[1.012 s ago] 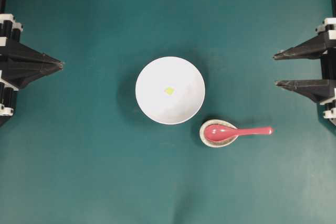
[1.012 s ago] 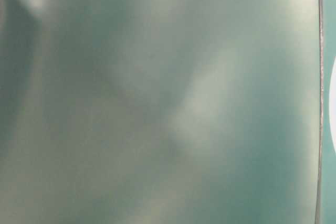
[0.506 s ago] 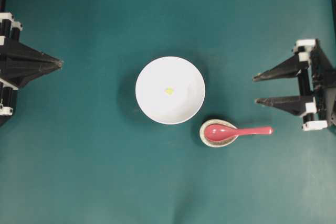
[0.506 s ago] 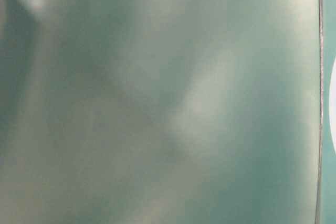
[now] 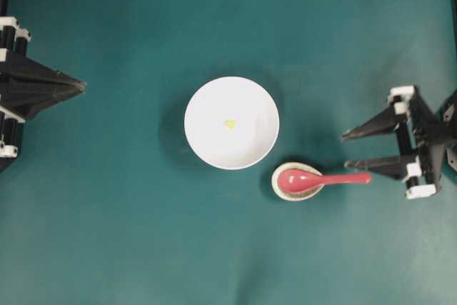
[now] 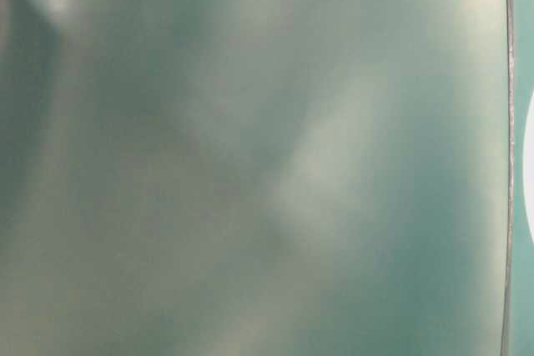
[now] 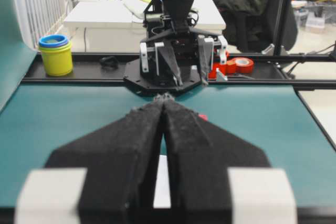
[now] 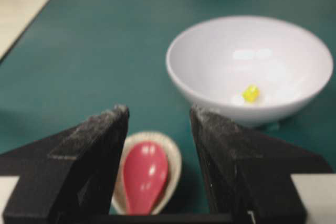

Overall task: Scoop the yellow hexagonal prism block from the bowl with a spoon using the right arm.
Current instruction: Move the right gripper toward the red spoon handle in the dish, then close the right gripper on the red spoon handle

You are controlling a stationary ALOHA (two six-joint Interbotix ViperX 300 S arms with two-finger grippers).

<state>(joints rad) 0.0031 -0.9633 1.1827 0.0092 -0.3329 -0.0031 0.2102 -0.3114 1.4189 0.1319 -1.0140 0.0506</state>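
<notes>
The yellow hexagonal prism block point(image 5: 230, 124) is much narrower than the pink-red spoon's hollow scoop point(image 5: 295, 181), so I expect the block to ride inside when the robot lifts the spoon.
The white bowl point(image 5: 246, 98) sits mid-table with the tiny yellow hexagonal prism block point(image 5: 229, 124) inside it. In the right wrist view the bowl point(image 8: 210, 72) and the block point(image 8: 251, 93) lie ahead to the right. The pink-red spoon point(image 5: 321, 178) rests with its scoop in a speckled spoon rest point(image 5: 277, 175), handle pointing right. My right gripper point(image 5: 345, 151) is open and empty, just right of the bowl, with its lower finger close above the handle's end. The spoon's scoop point(image 8: 144, 177) shows between the open fingers of my right gripper point(image 8: 158, 111). My left gripper point(image 5: 83, 86) is shut and empty at the far left.
The spoon rest's rim point(image 8: 176, 161) shows low between the right fingers. The left wrist view shows my shut left gripper point(image 7: 164, 98), the right arm point(image 7: 178, 51) opposite, a yellow cup point(image 7: 55, 55) and a red tape roll point(image 7: 239, 65) beyond the table. The table-level view is a blur.
My right gripper has moved in from the right edge, leftward and down the overhead view toward the spoon's handle, still open. The left arm, bowl, block and spoon have not moved.
</notes>
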